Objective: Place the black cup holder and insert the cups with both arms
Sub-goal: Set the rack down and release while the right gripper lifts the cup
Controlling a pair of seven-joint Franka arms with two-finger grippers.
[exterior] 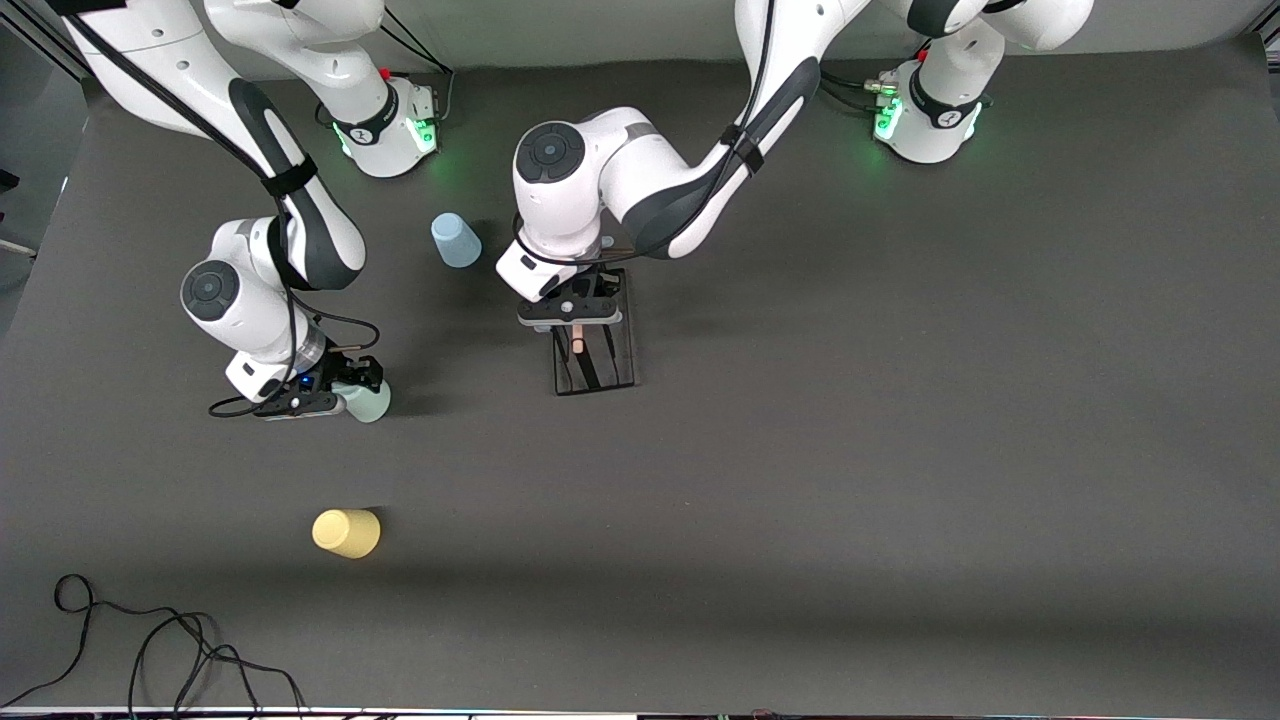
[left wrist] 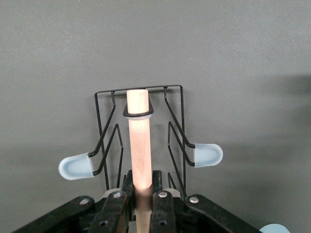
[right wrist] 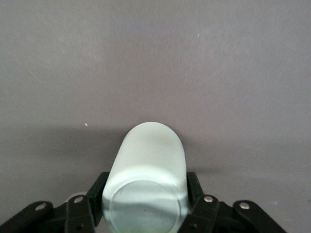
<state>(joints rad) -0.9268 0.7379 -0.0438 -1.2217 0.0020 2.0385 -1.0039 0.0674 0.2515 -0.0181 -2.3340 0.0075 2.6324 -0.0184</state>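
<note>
My left gripper needs to open and swing well clear (exterior: pixel 1080 310) before my right gripper brings the pale green cup, because it is on the rod handle (left wrist: pixel 140 150) and covers the holder's back pegs.
The black cup holder (exterior: pixel 600 365) sits mid-table, its wire base seen from above. My left gripper (exterior: pixel 575 318) is shut on its light wooden rod handle (left wrist: pixel 138 141), fingers (left wrist: pixel 158 187) pressed to both sides. Two pale-blue-tipped pegs (left wrist: pixel 208 155) stick out sideways. I cannot tell whether the base touches the table. My right gripper (exterior: pixel 350 395) is shut on the pale green cup (exterior: pixel 370 402), bottom up between its fingers (right wrist: pixel 192 187) in the right wrist view (right wrist: pixel 146 160). The light blue cup (exterior: pixel 455 241) stands upside down beside the holder, toward the right arm's end. The yellow cup (exterior: pixel 347 532) stands nearer the front camera.
A black cable (exterior: pixel 150 640) lies looped at the table's front corner at the right arm's end. The two green-lit bases (exterior: pixel 395 130) stand along the table's back edge. The dark mat (exterior: pixel 900 450) toward the left arm's end holds nothing.
</note>
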